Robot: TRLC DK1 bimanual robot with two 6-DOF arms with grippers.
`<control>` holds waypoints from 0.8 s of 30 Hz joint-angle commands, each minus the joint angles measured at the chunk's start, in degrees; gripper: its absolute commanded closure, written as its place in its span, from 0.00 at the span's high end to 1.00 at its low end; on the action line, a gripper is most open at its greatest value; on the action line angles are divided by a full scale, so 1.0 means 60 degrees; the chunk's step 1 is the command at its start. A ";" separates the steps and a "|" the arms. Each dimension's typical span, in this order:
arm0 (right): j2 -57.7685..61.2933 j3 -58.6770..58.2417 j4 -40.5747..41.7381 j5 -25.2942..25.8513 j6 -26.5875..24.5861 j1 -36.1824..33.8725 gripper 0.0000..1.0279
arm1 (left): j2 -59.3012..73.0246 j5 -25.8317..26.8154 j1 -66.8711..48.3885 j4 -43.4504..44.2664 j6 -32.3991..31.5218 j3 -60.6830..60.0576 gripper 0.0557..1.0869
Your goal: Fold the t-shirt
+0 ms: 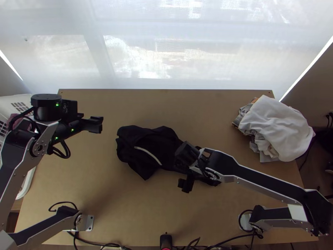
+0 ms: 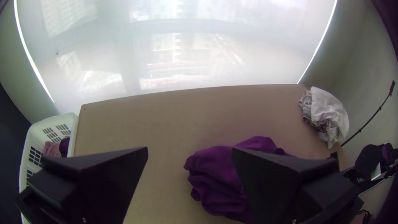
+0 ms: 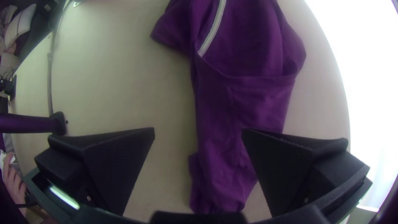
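My gripper will lift and stretch the dark t-shirt [image 1: 143, 148], which lies bunched, one layer crossing over another [image 3: 248, 77]. So the t-shirt will stay twisted then, and its middle will sag.
The dark t-shirt [image 1: 141, 151] lies bunched in mid-table, a pale strip across it; it looks purple in the left wrist view [image 2: 215, 178] and the right wrist view [image 3: 244, 99]. My left gripper [image 1: 95, 124] is over the table's left side, left of the cloth, and its fingers stand wide apart in the left wrist view [image 2: 188, 155]. Above the shirt's right part is my right gripper [image 1: 186, 183], partly covering it. In the right wrist view my right gripper [image 3: 198, 135] is open, with cloth lying below and between its fingers.
A heap of white and patterned cloth [image 1: 277, 127] lies at the table's right back corner. A white basket [image 2: 36, 132] with some clothes stands beyond the left edge. Cables [image 1: 95, 242] run along the near edge. In the right wrist view, a person's hand [image 3: 14, 180] shows at the edge.
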 commanded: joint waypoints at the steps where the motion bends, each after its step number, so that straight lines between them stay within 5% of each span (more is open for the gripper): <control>1: 0.0072 -0.0753 0.0898 0.0128 -0.0195 0.0219 0.95 | -0.0201 0.0013 0.0169 0.0210 -0.0010 -0.0565 0.95; 21: 0.3104 0.1400 0.1807 0.0377 -0.0751 0.0131 0.95 | -0.1285 0.0013 0.0316 0.1074 0.0019 -0.3041 0.95; 24: 0.3324 0.1576 0.1763 0.0407 -0.0678 -0.0016 0.77 | -0.1270 0.0028 0.0330 0.1147 0.0019 -0.3055 0.95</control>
